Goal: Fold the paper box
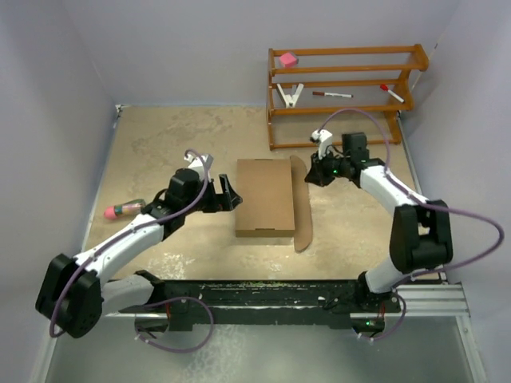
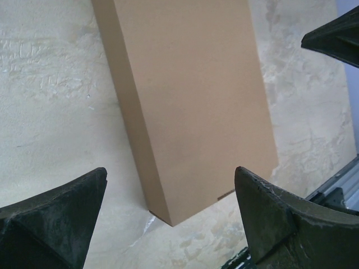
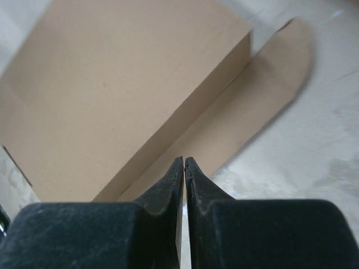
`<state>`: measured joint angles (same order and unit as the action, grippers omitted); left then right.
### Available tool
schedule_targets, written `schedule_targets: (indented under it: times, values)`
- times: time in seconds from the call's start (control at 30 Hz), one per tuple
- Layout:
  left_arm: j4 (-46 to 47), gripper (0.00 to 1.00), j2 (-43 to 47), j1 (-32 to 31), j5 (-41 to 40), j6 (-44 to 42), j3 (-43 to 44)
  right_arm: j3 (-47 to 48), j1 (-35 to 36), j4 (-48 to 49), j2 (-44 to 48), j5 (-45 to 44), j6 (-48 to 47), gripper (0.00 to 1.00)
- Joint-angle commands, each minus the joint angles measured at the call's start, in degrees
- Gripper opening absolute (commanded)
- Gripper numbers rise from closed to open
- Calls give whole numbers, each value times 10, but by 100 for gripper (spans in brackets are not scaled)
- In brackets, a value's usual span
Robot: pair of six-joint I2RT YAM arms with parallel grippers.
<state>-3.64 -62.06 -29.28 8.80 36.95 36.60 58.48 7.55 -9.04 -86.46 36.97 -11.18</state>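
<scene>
The rounded flap (image 1: 302, 211) lies flat beside the box, so next my left gripper braces the box's opposite side (image 1: 236, 219) while my right gripper works at the flap.
The paper box (image 1: 265, 196) is a plain brown shallow cardboard box lying closed in the middle of the table, with a rounded flap (image 1: 302, 209) sticking out flat along its right side. My left gripper (image 1: 229, 194) is open and empty just left of the box; its wrist view shows the box's top and side wall (image 2: 185, 95) between the spread fingers. My right gripper (image 1: 313, 173) is shut and empty, hovering just right of the flap's far end; its wrist view shows the box (image 3: 112, 95) and flap (image 3: 252, 106) below the closed fingertips.
A wooden rack (image 1: 343, 92) stands at the back right, holding a pink block (image 1: 288, 58), a white clip (image 1: 291, 95) and markers (image 1: 331, 94). A pink-tipped object (image 1: 122, 211) lies at the left. Walls close in both sides. A black rail (image 1: 263, 291) runs along the near edge.
</scene>
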Motion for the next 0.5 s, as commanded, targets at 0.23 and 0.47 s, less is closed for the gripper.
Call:
schedule_targets:
  times: [0.23, 0.47]
  values:
    - [8, 97, -82, 3, -28, -55, 58, 39, 120, -61, -86, 0, -68, 4]
    - [-134, 95, -9, 2, -79, -80, 76, 141, 192, -123, -166, 80, -76, 7]
